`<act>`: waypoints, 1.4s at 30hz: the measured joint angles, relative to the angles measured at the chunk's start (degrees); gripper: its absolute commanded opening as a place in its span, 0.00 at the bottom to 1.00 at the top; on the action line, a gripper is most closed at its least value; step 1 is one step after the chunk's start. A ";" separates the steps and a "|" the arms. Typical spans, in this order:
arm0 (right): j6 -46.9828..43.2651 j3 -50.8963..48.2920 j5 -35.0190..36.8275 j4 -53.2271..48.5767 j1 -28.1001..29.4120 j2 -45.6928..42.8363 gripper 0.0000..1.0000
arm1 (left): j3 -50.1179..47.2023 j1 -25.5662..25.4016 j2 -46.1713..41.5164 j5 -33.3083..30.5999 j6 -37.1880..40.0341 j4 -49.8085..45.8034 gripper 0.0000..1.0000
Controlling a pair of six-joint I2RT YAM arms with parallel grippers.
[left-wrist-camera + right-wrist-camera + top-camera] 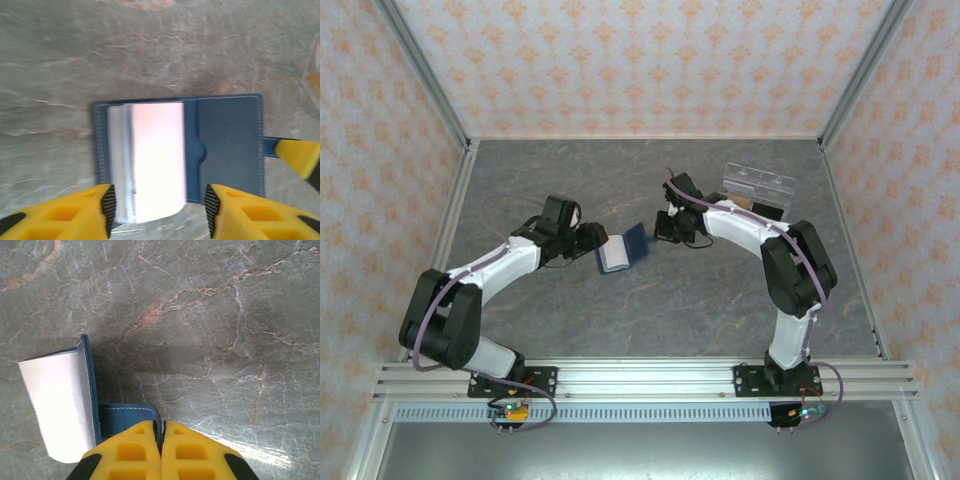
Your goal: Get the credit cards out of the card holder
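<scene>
Next, my right gripper leaves the snap tab and pins the panel (643, 247) while my left gripper presses it down, since the card holder's blue-grey panel (636, 242) slants up.
The card holder (635, 241) lies open mid-table, a navy folding wallet; its bare right panel (230, 145) is blue-grey. The plastic card sleeves (155, 160) sit as a pale stack in its left panel, also seen as a white sheet (60, 405). My left gripper (160, 212) is open, its pads on either side of the stack's near edge, with a clear gap on the right. My right gripper (161, 432) is shut on the holder's snap tab (127, 415), and one of its yellow fingers (300, 156) reaches in from the right. In the top view the left gripper (592, 240) and right gripper (660, 232) flank the holder.
A clear plastic box (758, 187) stands at the back right, close behind the right arm's wrist. Metal frame rails (450, 215) and patterned walls border the grey marbled table (620, 330).
</scene>
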 measured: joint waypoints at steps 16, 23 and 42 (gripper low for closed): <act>-4.94 -2.27 -4.11 0.76 -3.39 0.83 0.15 | 20.96 -12.07 21.31 -2.16 0.74 -2.01 0.05; -5.27 -4.15 -3.61 1.16 -3.41 -0.37 0.33 | 21.00 -12.17 24.68 -3.78 0.70 -4.22 0.00; 0.28 -7.85 -12.13 10.40 -2.23 -0.72 0.10 | 21.00 -12.17 26.99 -3.52 0.22 -4.07 0.00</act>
